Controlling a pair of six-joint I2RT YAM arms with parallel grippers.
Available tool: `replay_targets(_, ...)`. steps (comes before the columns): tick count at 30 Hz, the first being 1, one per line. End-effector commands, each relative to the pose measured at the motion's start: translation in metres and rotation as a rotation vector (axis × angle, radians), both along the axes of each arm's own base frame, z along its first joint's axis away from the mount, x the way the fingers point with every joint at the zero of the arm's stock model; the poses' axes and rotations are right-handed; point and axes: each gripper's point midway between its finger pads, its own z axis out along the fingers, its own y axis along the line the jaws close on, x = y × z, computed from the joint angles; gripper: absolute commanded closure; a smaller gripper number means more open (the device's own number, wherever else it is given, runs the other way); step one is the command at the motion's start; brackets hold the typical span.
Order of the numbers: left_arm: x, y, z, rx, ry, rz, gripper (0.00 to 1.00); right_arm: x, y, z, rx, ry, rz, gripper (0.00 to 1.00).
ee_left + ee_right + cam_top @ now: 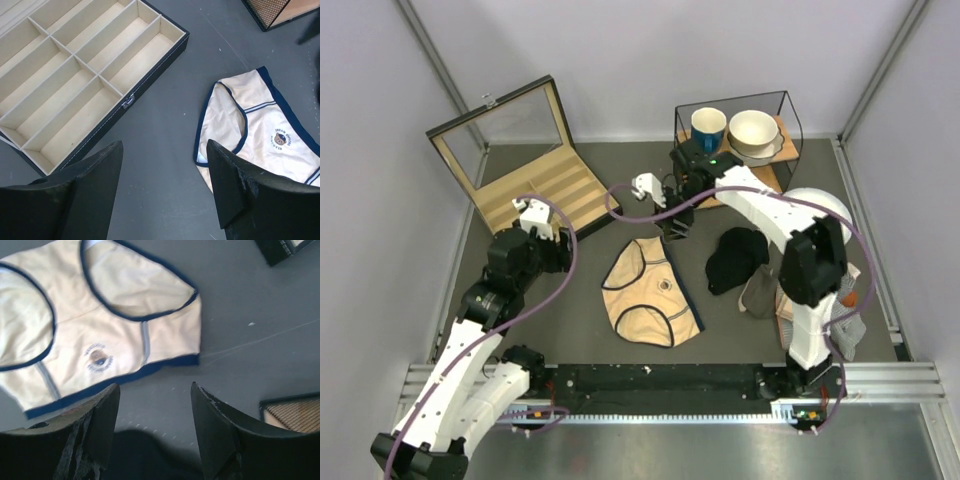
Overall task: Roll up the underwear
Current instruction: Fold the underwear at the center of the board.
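The leg edgings meet at the underwear's far side (635, 241), so I expect the underwear's layers (650, 290) to fold over as one and cover the print when I bring that side across.
The underwear (650, 292) lies flat and spread out on the dark table at the centre; it is beige with dark blue-brown edging and a small round print. It also shows in the left wrist view (265, 135) and in the right wrist view (100, 330). My left gripper (560, 255) is open and empty, well above the bare table to the left of the underwear, with nothing between its fingers (235, 185). My right gripper (677, 228) is open and empty, just beyond the underwear's far waistband edge, apart from it, and its fingers (220, 435) frame bare table.
An open black box (535, 190) with cream compartments stands at the back left and also shows in the left wrist view (75, 75). A wire-framed case (790, 120) at the back right holds a blue cup (708, 128) and a bowl (753, 132). A black garment (735, 258) and peach and grey striped cloths (820, 310) lie to the right.
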Motion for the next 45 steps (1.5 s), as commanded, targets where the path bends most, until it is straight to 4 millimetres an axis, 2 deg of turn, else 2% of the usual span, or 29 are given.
replay_targets(1, 0.005, 0.002, 0.015, -0.009, -0.067, 0.011, 0.27, 0.038, 0.034, -0.019, 0.006, 0.016, -0.032, 0.40)
replay_targets(6, 0.005, 0.004, 0.016, -0.005, -0.068, 0.024, 0.27, 0.069, 0.043, -0.056, -0.066, 0.042, -0.133, 0.40)
replay_targets(7, 0.005, 0.004, 0.016, -0.006, -0.070, 0.023, 0.27, 0.075, 0.044, -0.069, -0.085, 0.052, -0.149, 0.41)
replay_targets(10, 0.005, 0.003, 0.016, -0.008, -0.071, 0.018, 0.27, 0.081, 0.043, -0.088, -0.125, 0.068, -0.181, 0.41)
replay_targets(15, 0.004, 0.001, 0.017, -0.013, -0.072, 0.006, 0.27, 0.073, 0.037, -0.108, -0.163, 0.111, -0.184, 0.43)
replay_targets(18, 0.005, -0.001, 0.016, -0.013, -0.070, -0.004, 0.27, 0.068, 0.033, -0.120, -0.187, 0.133, -0.185, 0.52)
replay_targets(19, 0.005, -0.001, 0.016, -0.013, -0.070, -0.004, 0.27, 0.067, 0.032, -0.123, -0.192, 0.140, -0.186, 0.63)
replay_targets(21, 0.004, -0.001, 0.017, -0.014, -0.072, -0.004, 0.27, 0.067, 0.032, -0.124, -0.193, 0.142, -0.187, 0.75)
replay_targets(22, 0.004, -0.001, 0.017, -0.012, -0.072, -0.005, 0.27, 0.069, 0.034, -0.121, -0.186, 0.135, -0.189, 0.85)
replay_targets(25, 0.005, 0.000, 0.016, -0.010, -0.070, 0.000, 0.27, 0.073, 0.037, -0.105, -0.159, 0.107, -0.189, 1.00)
replay_targets(27, 0.005, 0.001, 0.016, -0.009, -0.072, 0.002, 0.27, 0.078, 0.040, -0.091, -0.132, 0.086, -0.193, 1.00)
replay_targets(28, 0.005, 0.002, 0.016, -0.007, -0.072, 0.008, 0.27, 0.082, 0.042, -0.076, -0.105, 0.065, -0.197, 1.00)
replay_targets(30, 0.006, 0.003, 0.016, -0.006, -0.071, 0.014, 0.27, 0.084, 0.046, -0.061, -0.069, 0.053, -0.196, 1.00)
replay_targets(31, 0.006, 0.003, 0.016, -0.005, -0.071, 0.017, 0.27, 0.087, 0.047, -0.047, -0.043, 0.035, -0.203, 1.00)
replay_targets(36, 0.007, 0.005, 0.015, -0.002, -0.069, 0.028, 0.27, 0.081, 0.050, -0.014, 0.037, 0.024, -0.177, 1.00)
replay_targets(38, 0.006, 0.005, 0.015, -0.002, -0.069, 0.029, 0.27, 0.074, 0.050, -0.006, 0.058, 0.031, -0.158, 1.00)
replay_targets(41, 0.006, 0.005, 0.015, -0.004, -0.067, 0.031, 0.27, 0.062, 0.048, -0.005, 0.074, 0.054, -0.125, 1.00)
replay_targets(45, 0.006, 0.005, 0.015, -0.006, -0.066, 0.033, 0.27, 0.038, 0.043, 0.003, 0.106, 0.085, -0.069, 1.00)
